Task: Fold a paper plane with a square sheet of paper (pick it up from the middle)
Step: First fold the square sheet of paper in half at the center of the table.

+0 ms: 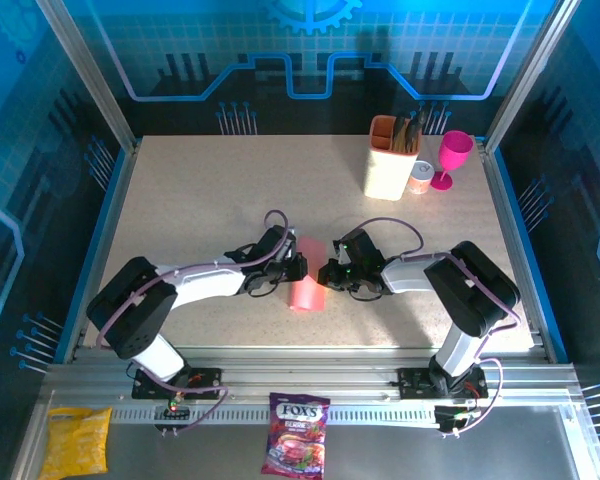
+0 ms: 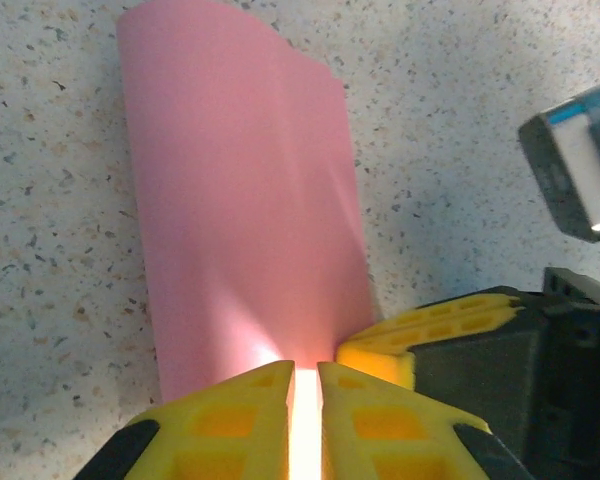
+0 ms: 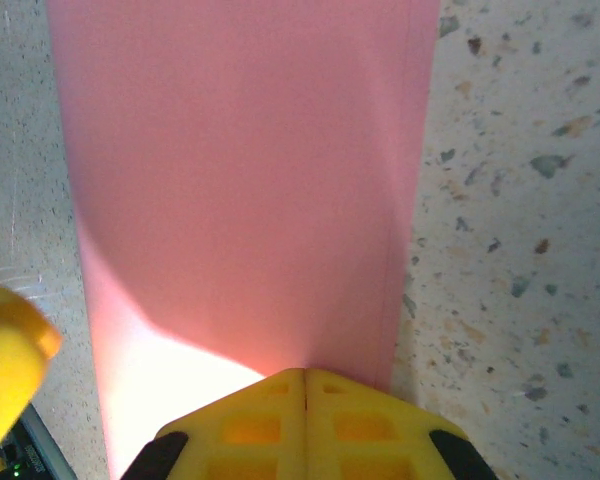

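The folded edge [image 2: 140, 150] is round toward the paper's far end [image 1: 309, 242]. The robot's left gripper should press outward along this edge to that end while the right gripper holds the paper.
A salmon-pink sheet of paper [image 1: 306, 290], folded to a narrow oblong with a lengthwise crease, lies in the middle of the table and is lifted at its far end. My left gripper [image 1: 298, 266] meets it from the left and my right gripper [image 1: 322, 272] from the right. In the left wrist view the paper [image 2: 240, 200] runs up from the left gripper [image 2: 305, 375], whose yellow jaws are nearly shut and press on top of it. A right fingertip [image 2: 420, 335] sits beside them. In the right wrist view the right gripper [image 3: 305, 375] is shut on the paper [image 3: 240, 170].
At the back right stand a cream knife holder [image 1: 390, 165], a small cup [image 1: 421, 178] and a magenta goblet [image 1: 452, 158]. A candy bag [image 1: 296, 432] and a yellow packet [image 1: 75, 440] lie on the front rail, in front of the arm bases.
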Robot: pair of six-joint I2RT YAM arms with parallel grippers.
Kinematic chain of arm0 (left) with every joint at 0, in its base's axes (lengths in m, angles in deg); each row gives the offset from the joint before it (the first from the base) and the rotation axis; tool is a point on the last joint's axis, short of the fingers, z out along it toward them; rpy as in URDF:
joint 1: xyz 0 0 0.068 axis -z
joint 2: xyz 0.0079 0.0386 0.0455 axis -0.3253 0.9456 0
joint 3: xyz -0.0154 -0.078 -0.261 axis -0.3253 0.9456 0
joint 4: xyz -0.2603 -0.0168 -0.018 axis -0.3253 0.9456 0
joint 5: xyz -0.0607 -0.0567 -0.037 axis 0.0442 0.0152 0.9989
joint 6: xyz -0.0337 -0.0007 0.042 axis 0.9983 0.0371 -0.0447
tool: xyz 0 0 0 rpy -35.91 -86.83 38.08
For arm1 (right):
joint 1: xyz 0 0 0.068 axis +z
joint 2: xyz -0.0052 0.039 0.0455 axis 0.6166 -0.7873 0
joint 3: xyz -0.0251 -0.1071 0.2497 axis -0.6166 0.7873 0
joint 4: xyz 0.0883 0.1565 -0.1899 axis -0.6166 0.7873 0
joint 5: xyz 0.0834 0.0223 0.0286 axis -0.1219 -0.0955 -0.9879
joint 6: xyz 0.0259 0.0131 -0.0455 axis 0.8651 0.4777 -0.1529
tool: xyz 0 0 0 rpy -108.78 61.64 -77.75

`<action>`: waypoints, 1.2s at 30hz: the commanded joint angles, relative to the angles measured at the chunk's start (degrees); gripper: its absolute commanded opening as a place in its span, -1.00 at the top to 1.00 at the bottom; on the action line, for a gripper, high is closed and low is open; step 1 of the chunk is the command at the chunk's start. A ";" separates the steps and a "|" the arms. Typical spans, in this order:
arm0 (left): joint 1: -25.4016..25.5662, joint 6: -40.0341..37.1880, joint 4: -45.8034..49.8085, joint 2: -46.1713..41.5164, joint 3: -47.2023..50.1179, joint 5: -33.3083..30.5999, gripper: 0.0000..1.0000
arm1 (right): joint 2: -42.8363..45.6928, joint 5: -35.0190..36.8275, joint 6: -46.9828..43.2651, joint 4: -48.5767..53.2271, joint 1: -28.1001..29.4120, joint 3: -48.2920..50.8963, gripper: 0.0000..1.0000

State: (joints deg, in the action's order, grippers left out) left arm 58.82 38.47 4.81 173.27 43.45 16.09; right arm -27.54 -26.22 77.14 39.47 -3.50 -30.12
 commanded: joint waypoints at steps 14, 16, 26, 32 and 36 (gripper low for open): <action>-2.79 -1.77 -5.47 7.36 4.42 -0.15 0.76 | -2.91 1.08 0.09 2.86 1.11 2.56 1.00; -2.75 -1.62 -5.35 5.82 4.54 0.31 0.75 | -2.69 1.09 0.11 2.95 1.12 2.69 1.00; -3.94 -6.32 0.09 2.02 -2.56 0.83 0.68 | -2.92 1.17 -0.06 3.06 1.23 2.63 1.00; -5.86 -9.10 0.80 6.56 -6.71 1.96 0.77 | -2.88 1.17 -0.13 3.13 1.38 2.62 1.00; -7.38 -10.14 0.58 9.83 -8.97 2.19 0.78 | -2.98 1.13 -0.29 3.34 1.38 2.69 1.00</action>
State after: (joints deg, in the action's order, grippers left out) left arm 52.57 30.77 3.71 180.87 36.28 16.81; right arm -27.67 -26.44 77.12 38.53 -3.50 -29.75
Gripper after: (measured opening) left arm 0.114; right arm 0.063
